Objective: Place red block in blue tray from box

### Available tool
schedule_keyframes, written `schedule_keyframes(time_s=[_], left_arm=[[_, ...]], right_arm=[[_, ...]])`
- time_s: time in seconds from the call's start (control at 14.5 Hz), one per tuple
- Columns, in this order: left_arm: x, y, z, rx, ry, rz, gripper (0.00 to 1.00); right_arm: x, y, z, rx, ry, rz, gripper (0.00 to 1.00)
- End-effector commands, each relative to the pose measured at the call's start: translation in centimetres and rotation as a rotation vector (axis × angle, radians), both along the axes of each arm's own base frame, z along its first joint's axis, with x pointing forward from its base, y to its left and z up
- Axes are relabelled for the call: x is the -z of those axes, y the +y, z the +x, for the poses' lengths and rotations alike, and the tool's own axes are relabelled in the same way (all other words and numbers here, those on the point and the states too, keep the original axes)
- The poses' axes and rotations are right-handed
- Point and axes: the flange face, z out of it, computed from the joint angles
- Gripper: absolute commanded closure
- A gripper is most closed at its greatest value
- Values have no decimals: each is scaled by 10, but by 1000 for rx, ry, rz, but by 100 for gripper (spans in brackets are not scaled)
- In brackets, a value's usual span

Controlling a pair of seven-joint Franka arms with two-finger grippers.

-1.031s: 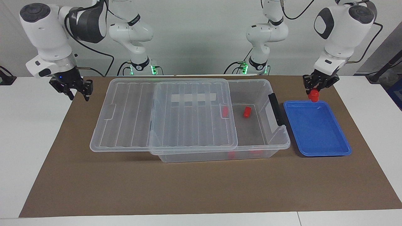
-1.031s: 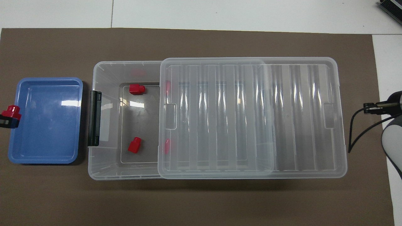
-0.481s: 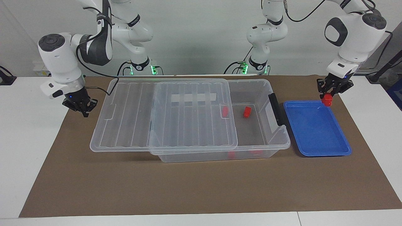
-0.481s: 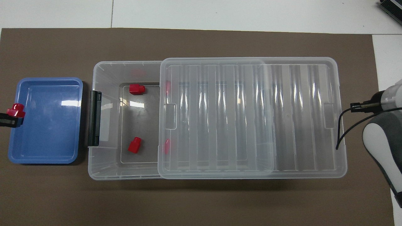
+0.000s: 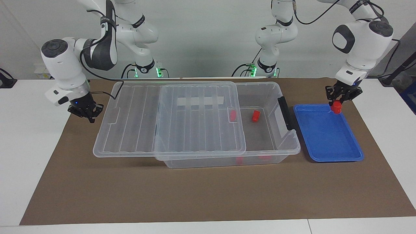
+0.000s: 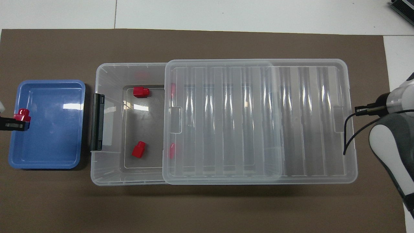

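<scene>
I should move my left gripper back toward the tray's middle [image 6: 52,118] and lower the red block [image 6: 23,113] before opening the gripper, because the block is hanging close to the blue tray's rim.
My left gripper [image 5: 338,102] is shut on a small red block [image 5: 336,107], which hangs over the blue tray [image 5: 328,136] at its edge toward the left arm's end of the table. From above, the red block [image 6: 22,114] shows just inside the blue tray's [image 6: 48,142] rim, with the left gripper [image 6: 18,121] beside it. The clear box [image 5: 287,152] stands beside the tray, its lid [image 5: 195,130] slid toward the right arm's end. Two red blocks [image 6: 140,91] [image 6: 139,149] lie on its uncovered floor. My right gripper [image 5: 90,117] hangs shut and empty just off the lid's end.
Two more red blocks [image 6: 172,150] [image 6: 173,89] show partly under the lid's edge [image 6: 168,123]. A black latch [image 6: 97,122] sits on the box wall facing the tray. A brown mat [image 5: 195,195] covers the table under everything.
The left gripper has carried the red block inward over the tray's edge and a little lower. The right gripper has come down and moved closer to the lid's end.
</scene>
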Motion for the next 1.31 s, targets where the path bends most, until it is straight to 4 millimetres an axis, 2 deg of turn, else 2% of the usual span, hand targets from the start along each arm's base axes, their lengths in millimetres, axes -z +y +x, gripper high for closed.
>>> schedule_keyframes(time_s=[0.0, 0.21, 0.28, 0.41, 0.48, 0.83, 1.24], left_arm=[[18, 7, -2, -25, -20, -8, 96], [47, -3, 2, -122, -46, -71, 96], [49, -10, 4, -160, -45, -77, 96], [50, -40, 9, -223, -47, -91, 96], [52, -45, 8, -241, -47, -94, 96], [71, -46, 4, -231, -69, -93, 96], [85, -23, 8, -162, -87, -78, 96]], right_arm=[[2, 12, 2, -35, -17, 25, 100], [1, 26, 3, -49, -21, 43, 100], [1, 31, 4, -55, -21, 47, 100], [0, 48, 5, -70, -24, 62, 100], [0, 52, 5, -74, -25, 62, 100], [-1, 78, 7, -113, -23, 66, 100], [-1, 117, 7, -58, -29, 111, 100]])
